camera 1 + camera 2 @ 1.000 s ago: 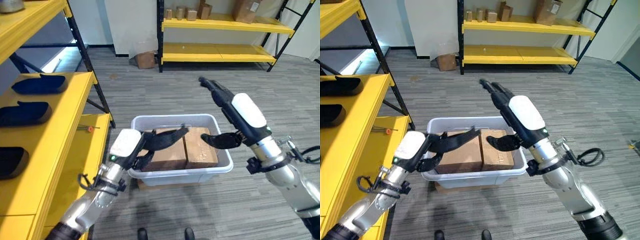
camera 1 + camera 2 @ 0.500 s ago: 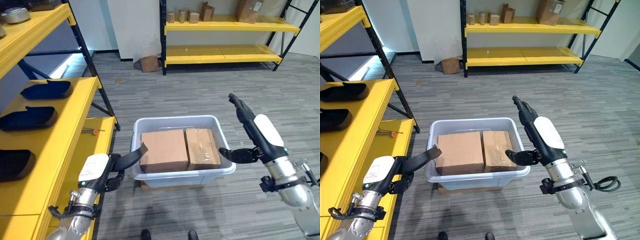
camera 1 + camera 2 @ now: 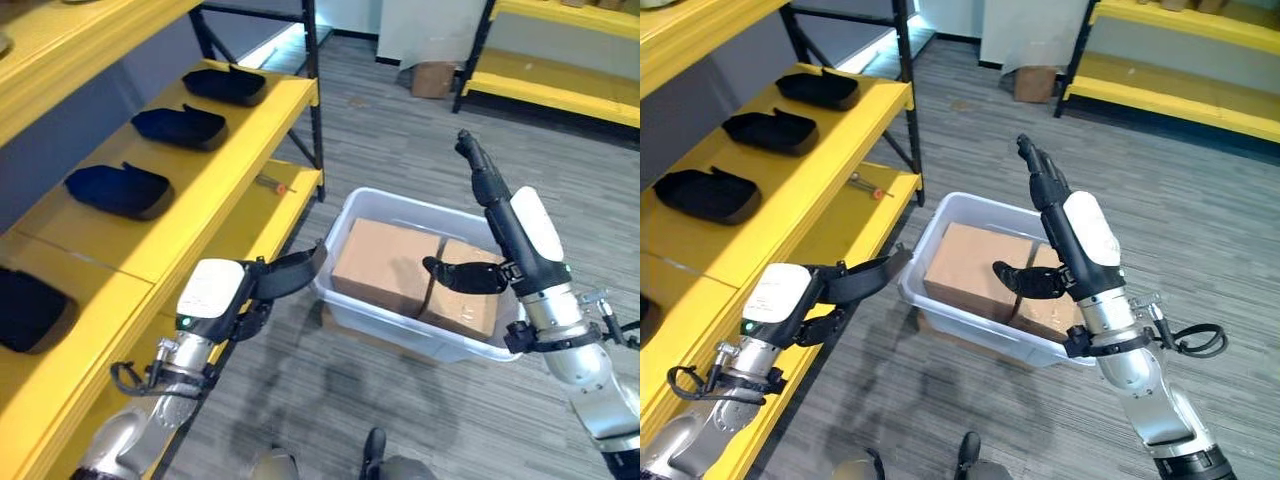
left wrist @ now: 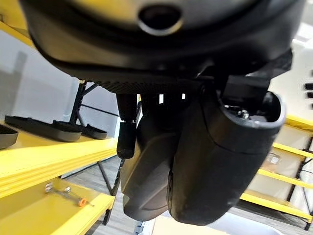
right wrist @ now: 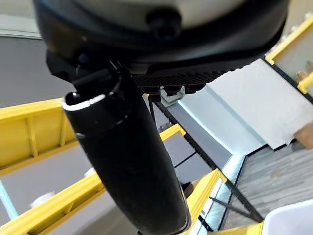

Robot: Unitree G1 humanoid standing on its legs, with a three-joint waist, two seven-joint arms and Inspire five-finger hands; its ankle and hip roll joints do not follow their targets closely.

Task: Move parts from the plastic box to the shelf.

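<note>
The long black curved part point(image 3: 291, 274) will slide and turn flat when I push it on the smooth yellow shelf, because the dark trays point(image 3: 120, 190) lie flat there.
A white plastic box point(image 3: 398, 335) stands on the floor with two brown cartons inside, a larger one point(image 3: 385, 264) and a taped one point(image 3: 468, 302) beside it. My left hand point(image 3: 236, 296) hovers just off the box's left side, low by the shelf edge. It is closed on a dark shallow tray, which reaches toward the rim. My right hand point(image 3: 512, 228) is raised over the box's right part, open and empty. Its fingers point(image 3: 474, 168) point up and away, and its thumb point(image 3: 462, 274) juts out above the cartons.
A yellow shelf point(image 3: 200, 190) runs along the left, carrying several dark shallow trays point(image 3: 116, 190). A small screwdriver point(image 3: 272, 184) lies on its lower board. Another yellow rack point(image 3: 545, 85) stands at the back, with a small carton point(image 3: 432, 78) on the floor beside it.
The camera has swung left, bringing the shelf closer into view. The left hand drew back off the cartons and now stays beside the box's rim; the right stays raised.
</note>
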